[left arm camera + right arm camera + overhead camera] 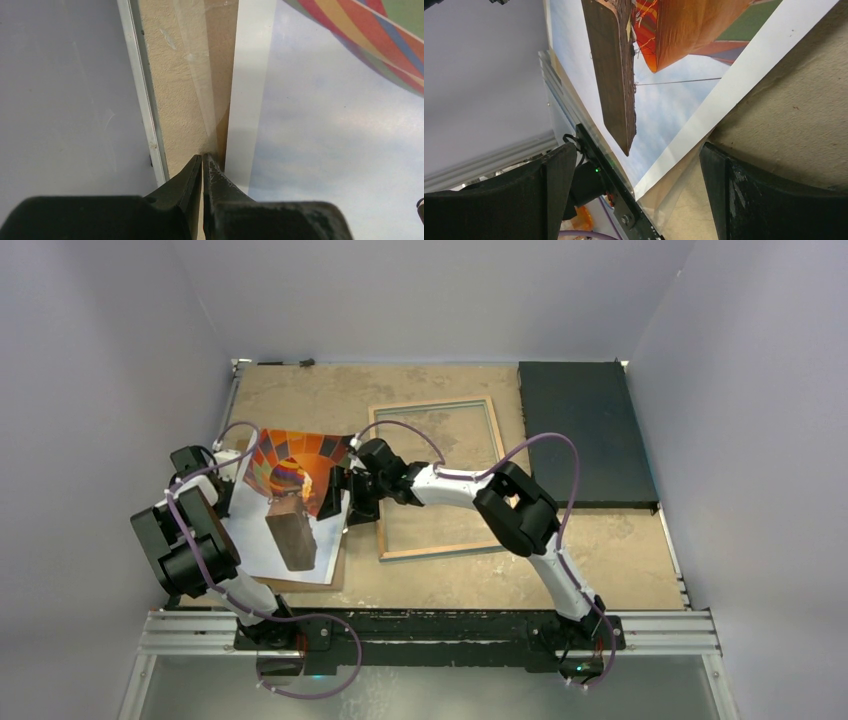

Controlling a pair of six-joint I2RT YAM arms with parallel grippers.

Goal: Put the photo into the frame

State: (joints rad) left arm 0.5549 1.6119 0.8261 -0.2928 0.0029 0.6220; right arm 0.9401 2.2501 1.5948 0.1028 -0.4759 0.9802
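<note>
The clear sheet is under the photo, and the sheet's corner sticks out past the white border. My right gripper should pinch that corner of the sheet and pull it out toward the frame.
The photo, a hot-air balloon print with a white border, lies at the left on a brown backing board. A clear sheet reaches past its edges. My left gripper is at the photo's left edge. In the left wrist view its jaws are shut, with the clear sheet's edge running into the tips, beside the photo's white border. My right gripper is at the photo's right edge, open, its fingers wide on either side of a photo corner. The frame lies in the middle, tan rim up.
A dark rectangular mat lies at the back right. The table's metal rail and the grey wall run close along the left of my left gripper. The black base bar spans the near edge.
</note>
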